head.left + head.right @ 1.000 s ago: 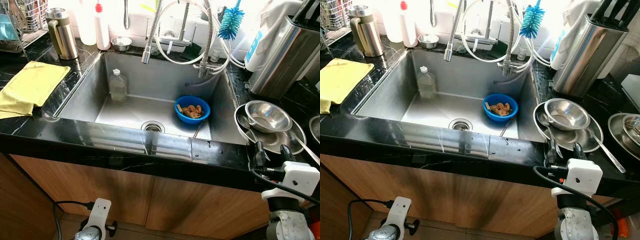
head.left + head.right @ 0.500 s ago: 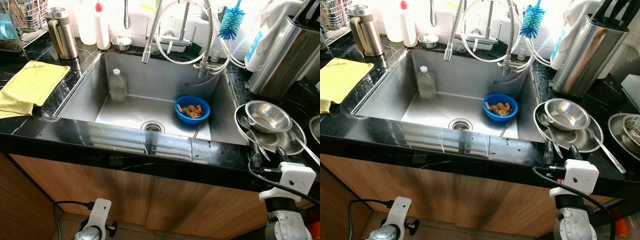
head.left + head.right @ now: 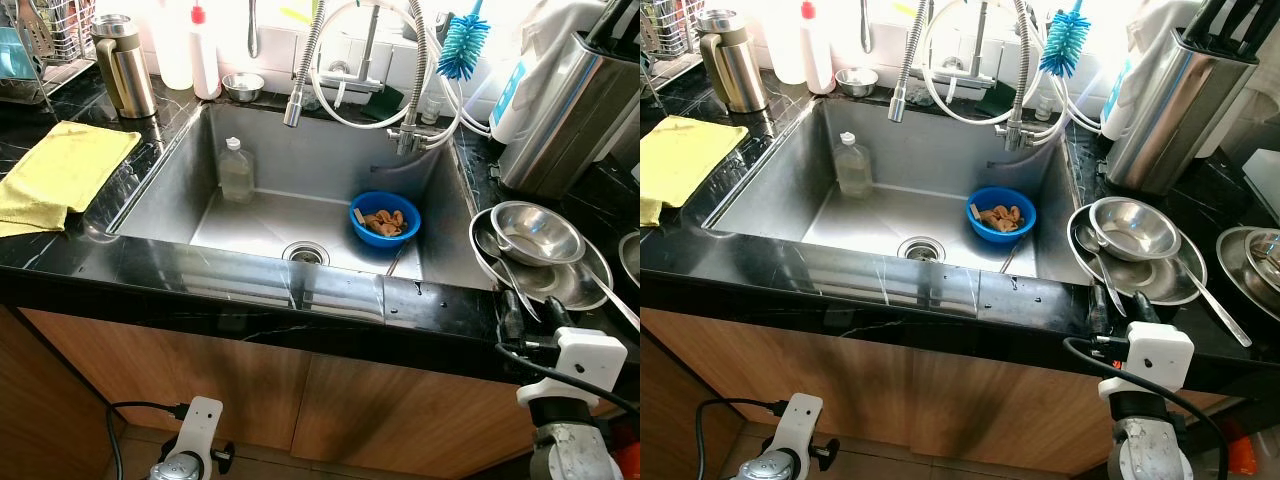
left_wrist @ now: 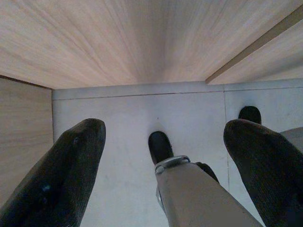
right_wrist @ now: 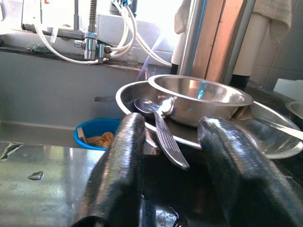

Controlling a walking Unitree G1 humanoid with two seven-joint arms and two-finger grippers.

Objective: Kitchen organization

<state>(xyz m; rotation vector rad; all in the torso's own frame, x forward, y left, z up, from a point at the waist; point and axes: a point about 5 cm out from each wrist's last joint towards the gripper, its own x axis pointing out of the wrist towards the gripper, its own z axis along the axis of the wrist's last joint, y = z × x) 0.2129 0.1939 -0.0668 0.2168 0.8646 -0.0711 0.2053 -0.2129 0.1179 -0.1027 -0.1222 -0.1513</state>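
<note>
The spoon (image 5: pixel 166 138) will come free alone and leave the steel bowl behind when I lift, because the spoon's head (image 5: pixel 146 105) lies in plain view beside the bowl.
A steel bowl (image 3: pixel 535 232) sits in a stack of steel plates (image 3: pixel 590 285) on the black counter right of the sink (image 3: pixel 160 190). A spoon (image 5: pixel 163 137) lies on the plates, its handle pointing at me. My right gripper (image 3: pixel 530 315) hovers at the counter's front edge just before the plates, open, with the spoon handle between its fingers (image 5: pixel 118 165) and no contact visible. In the sink stand a blue bowl (image 3: pixel 385 218) of food scraps and a clear bottle (image 3: pixel 236 172). My left gripper (image 4: pixel 161 165) hangs open near the floor by the cabinet.
A yellow cloth (image 3: pixel 60 175) lies on the left counter with a steel thermos (image 3: pixel 125 65) behind it. A tall steel knife holder (image 3: pixel 565 110) stands at the right, and a blue brush (image 3: pixel 462 45) hangs by the tap hoses (image 3: pixel 400 100). More steel dishes (image 3: pixel 1255 255) lie far right.
My right gripper has edged slightly to the left along the counter's front edge. Nothing else has moved.
</note>
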